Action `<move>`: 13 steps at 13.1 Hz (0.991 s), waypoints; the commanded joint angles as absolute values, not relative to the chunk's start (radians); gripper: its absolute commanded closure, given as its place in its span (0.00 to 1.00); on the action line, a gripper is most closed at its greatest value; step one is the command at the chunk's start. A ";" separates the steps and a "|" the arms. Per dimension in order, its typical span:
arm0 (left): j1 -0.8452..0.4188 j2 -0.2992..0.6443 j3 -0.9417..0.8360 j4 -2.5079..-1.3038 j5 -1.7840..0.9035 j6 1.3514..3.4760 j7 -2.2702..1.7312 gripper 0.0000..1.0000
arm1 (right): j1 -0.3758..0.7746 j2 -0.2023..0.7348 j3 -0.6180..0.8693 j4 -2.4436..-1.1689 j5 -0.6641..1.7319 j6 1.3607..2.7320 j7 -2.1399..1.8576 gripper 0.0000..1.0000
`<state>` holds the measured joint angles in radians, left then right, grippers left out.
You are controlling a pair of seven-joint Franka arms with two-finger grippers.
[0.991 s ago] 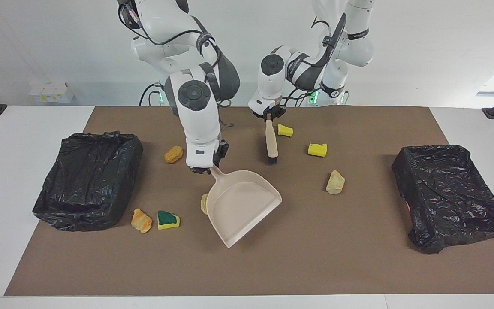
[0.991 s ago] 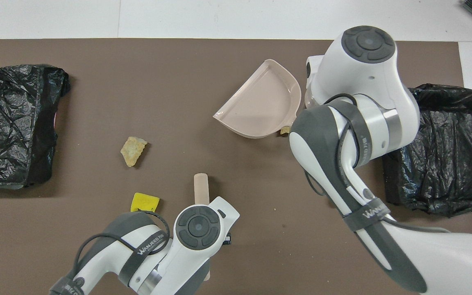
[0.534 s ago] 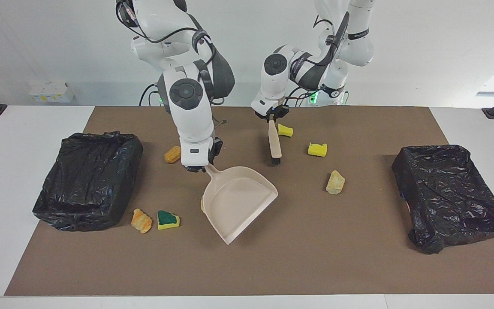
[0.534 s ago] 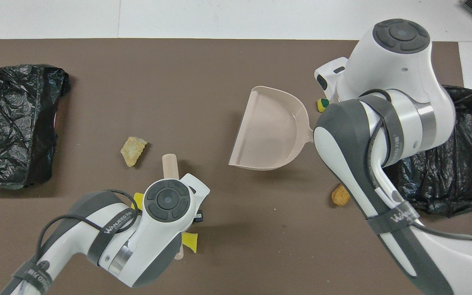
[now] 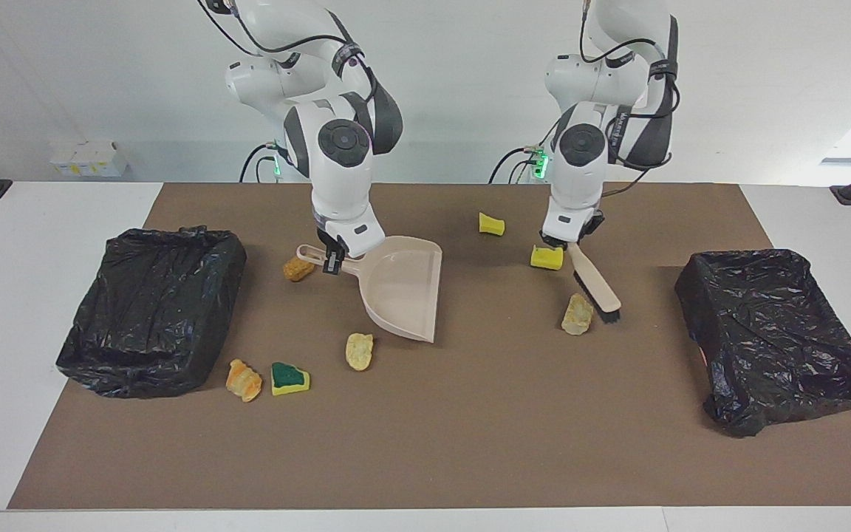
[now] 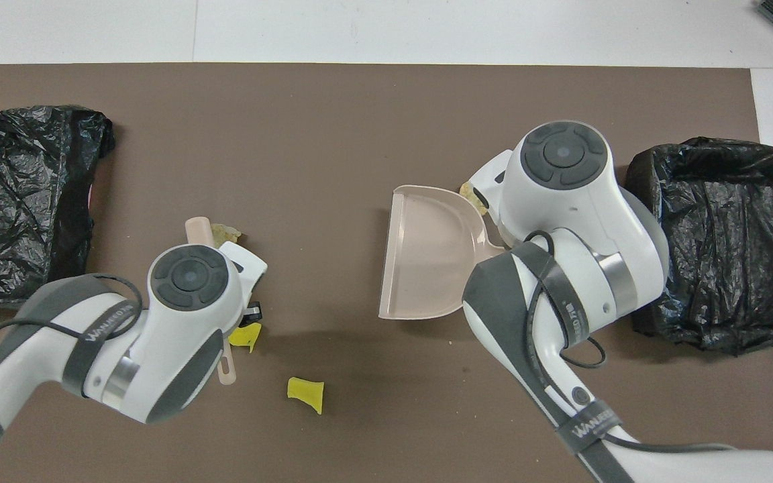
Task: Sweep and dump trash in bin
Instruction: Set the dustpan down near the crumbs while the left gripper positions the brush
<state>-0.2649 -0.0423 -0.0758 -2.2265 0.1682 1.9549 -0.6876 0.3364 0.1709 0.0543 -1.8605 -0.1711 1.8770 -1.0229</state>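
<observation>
The brush's bristles are on the other side of the tan lump (image 5: 578, 315) from the dustpan, so my left gripper should change direction and sweep that lump toward the dustpan's opening (image 5: 432, 297).
My right gripper (image 5: 333, 260) is shut on the handle of the beige dustpan (image 5: 403, 288) (image 6: 427, 261), whose mouth faces the left arm's end of the table. My left gripper (image 5: 564, 242) is shut on the brush (image 5: 595, 284), which slants down so its bristles sit beside a tan lump (image 5: 578, 314) (image 6: 225, 233). Other trash lies on the brown mat: two yellow sponges (image 5: 491, 224) (image 5: 547, 257), a tan lump (image 5: 359, 351), a green-topped sponge (image 5: 289, 378), and two orange lumps (image 5: 244, 380) (image 5: 298, 267). From overhead, the arms hide both grippers.
Two bins lined with black bags stand on the mat, one at the right arm's end (image 5: 148, 310) (image 6: 722, 241) and one at the left arm's end (image 5: 773, 332) (image 6: 17, 201). The brown mat (image 5: 470, 443) covers most of the white table.
My left arm has swung the brush toward its own end of the table, to the tan lump. My right arm has turned the dustpan and drawn it nearer the robots, uncovering a tan lump.
</observation>
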 commanded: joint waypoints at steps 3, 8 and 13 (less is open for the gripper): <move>-0.129 -0.017 -0.091 -2.232 0.181 2.039 -0.410 1.00 | 0.350 0.109 0.057 -1.947 -0.210 1.930 -1.078 1.00; -0.147 0.012 -0.098 -2.233 0.146 2.033 -0.123 1.00 | 0.431 0.126 0.057 -1.997 -0.235 1.948 -0.936 1.00; -0.311 0.002 -0.100 -2.234 0.060 2.019 -0.089 1.00 | 0.431 0.136 0.057 -2.008 -0.235 2.005 -0.943 1.00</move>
